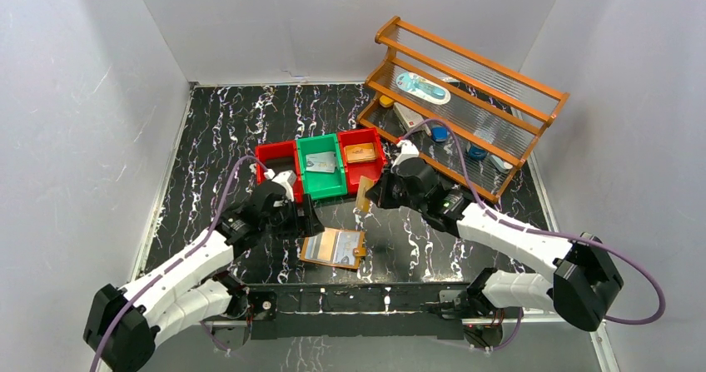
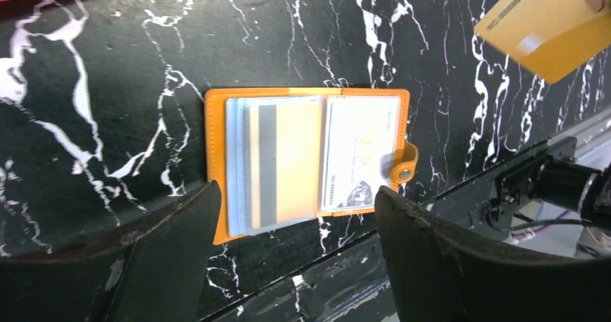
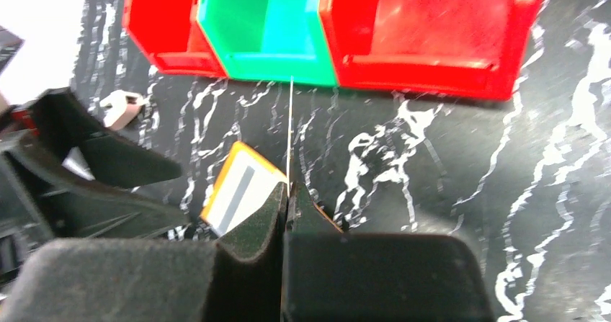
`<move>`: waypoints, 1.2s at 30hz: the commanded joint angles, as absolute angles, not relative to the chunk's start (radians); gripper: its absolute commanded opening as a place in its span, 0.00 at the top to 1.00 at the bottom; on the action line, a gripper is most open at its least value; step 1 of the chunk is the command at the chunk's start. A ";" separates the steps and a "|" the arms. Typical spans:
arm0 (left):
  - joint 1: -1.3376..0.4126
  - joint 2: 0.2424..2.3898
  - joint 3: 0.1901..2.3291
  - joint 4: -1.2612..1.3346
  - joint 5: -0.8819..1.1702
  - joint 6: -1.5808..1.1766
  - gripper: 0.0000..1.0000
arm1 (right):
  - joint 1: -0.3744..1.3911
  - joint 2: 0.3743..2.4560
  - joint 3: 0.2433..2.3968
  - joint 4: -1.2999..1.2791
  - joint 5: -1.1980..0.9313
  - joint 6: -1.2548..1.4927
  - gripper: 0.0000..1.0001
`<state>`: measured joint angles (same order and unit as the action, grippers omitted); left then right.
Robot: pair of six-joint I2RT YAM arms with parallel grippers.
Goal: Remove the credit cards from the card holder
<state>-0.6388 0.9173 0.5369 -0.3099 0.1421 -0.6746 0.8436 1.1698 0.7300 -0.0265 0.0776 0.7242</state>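
The gold credit card (image 1: 364,195) looks the same as the gold cards in the red bin (image 1: 360,154) near the rack. So my right gripper should keep going there and let go of the card inside.
The tan card holder (image 1: 333,248) lies open on the black marble table near the front edge. In the left wrist view the card holder (image 2: 216,156) shows a gold credit card with a grey stripe (image 2: 284,160) and a white card (image 2: 360,160) in its clear pockets. My left gripper (image 2: 297,192) hovers open above it, holding nothing, with its fingers (image 2: 166,250) apart at either side. My right gripper (image 1: 376,194) is shut on a gold credit card (image 1: 364,195), lifted clear of the holder. That card (image 3: 290,135) is edge-on in the right wrist view.
Three bins stand behind: a red bin (image 1: 268,154), a green bin (image 1: 321,182) with a card inside, and a red bin (image 1: 376,146) with gold cards. A wooden rack (image 1: 466,97) with small items fills the back right. White walls enclose the table.
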 commanded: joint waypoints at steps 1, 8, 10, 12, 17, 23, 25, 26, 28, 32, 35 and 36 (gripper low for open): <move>-0.641 0.849 0.571 -0.391 0.041 -0.661 0.21 | 0.839 1.190 0.808 -0.028 0.221 0.483 1.00; -0.641 0.781 0.593 -0.465 -0.060 -0.655 0.02 | 0.839 1.261 0.859 0.094 0.395 0.099 1.00; -0.641 0.769 0.602 -0.487 -0.080 -0.656 0.02 | 0.839 1.289 0.874 0.145 0.407 -0.014 1.00; -0.641 0.755 0.612 -0.504 -0.098 -0.657 0.02 | 0.839 1.326 0.889 0.200 0.405 -0.121 1.00; -0.641 0.730 0.632 -0.524 -0.125 -0.653 0.02 | 0.819 1.454 0.945 0.289 0.378 -0.331 1.00; -0.641 0.718 0.636 -0.536 -0.134 -0.644 0.02 | 0.770 1.627 1.054 0.339 0.310 -0.457 1.00; -0.641 0.714 0.637 -0.540 -0.133 -0.644 0.02 | 0.761 1.673 1.079 0.350 0.292 -0.495 1.00; -0.641 0.711 0.635 -0.538 -0.134 -0.648 0.02 | 0.757 1.692 1.089 0.359 0.286 -0.505 1.00; -0.641 0.705 0.635 -0.538 -0.135 -0.651 0.02 | 0.746 1.730 1.110 0.363 0.276 -0.519 1.00; -0.641 0.701 0.635 -0.538 -0.139 -0.649 0.02 | 0.738 1.814 1.141 0.373 0.286 -0.548 1.00; -0.641 0.703 0.633 -0.533 -0.139 -0.647 0.02 | 0.738 1.852 1.150 0.395 0.289 -0.579 1.00; -0.642 0.705 0.631 -0.532 -0.138 -0.648 0.02 | 0.737 1.865 1.156 0.394 0.293 -0.590 1.00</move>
